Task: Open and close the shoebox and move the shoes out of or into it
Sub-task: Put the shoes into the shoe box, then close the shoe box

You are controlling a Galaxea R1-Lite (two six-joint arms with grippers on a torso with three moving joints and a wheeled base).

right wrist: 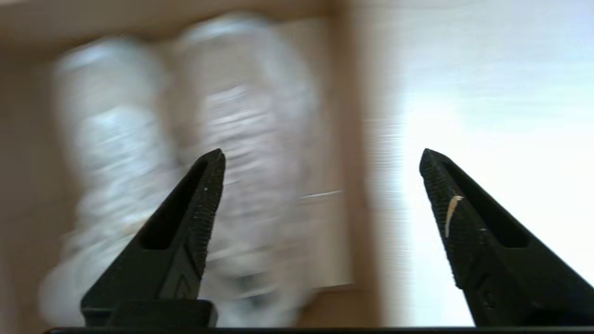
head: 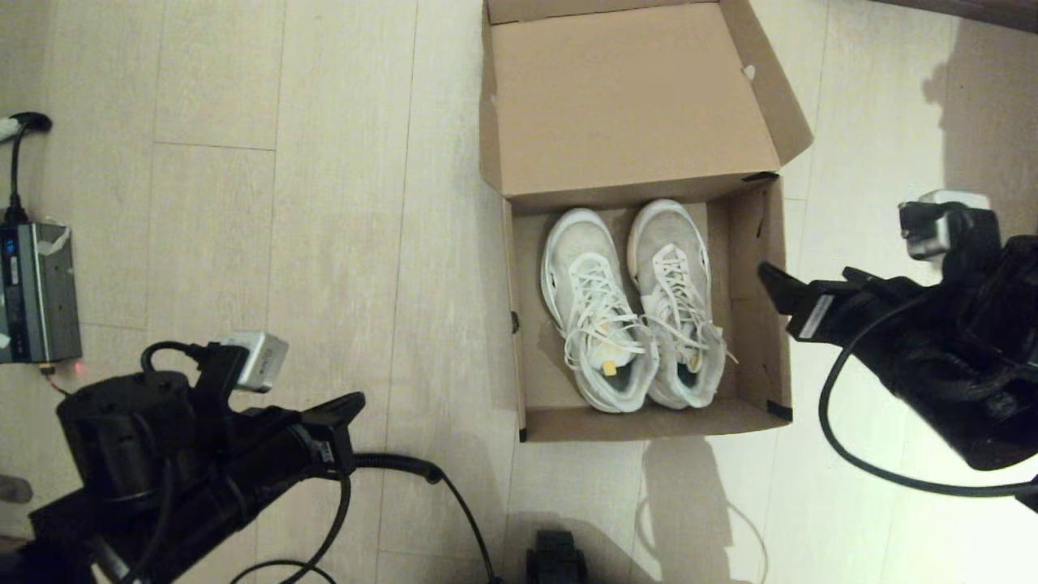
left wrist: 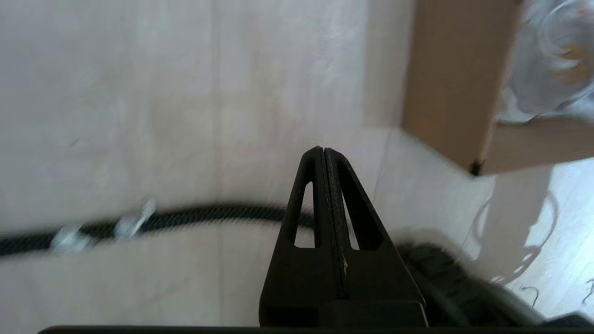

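Observation:
My gripper will shift the shoebox (head: 647, 316), and the shoebox will slide with its lid and shoes coming along, because the open lid is joined to it along a fold (head: 637, 191).
The brown cardboard shoebox (head: 649, 422) stands on the floor with its hinged lid (head: 632, 97) folded back and open. Both white lace-up shoes (head: 588, 300) lie side by side inside, toes toward the lid. My right gripper (head: 778, 288) hovers at the box's right wall, open and holding nothing. In the right wrist view that gripper (right wrist: 322, 155) straddles the box wall (right wrist: 357, 139), with the shoes (right wrist: 246, 139) blurred beyond one finger. My left gripper (head: 353, 401) is shut and empty, low over the floor left of the box. The left wrist view shows it (left wrist: 323, 149) near a box corner (left wrist: 445, 83).
A grey power unit (head: 36, 292) with cables sits at the far left edge. A black cable (head: 454, 487) trails over the wooden floor below the left arm. A small black part (head: 555, 560) shows at the bottom edge, in front of the box.

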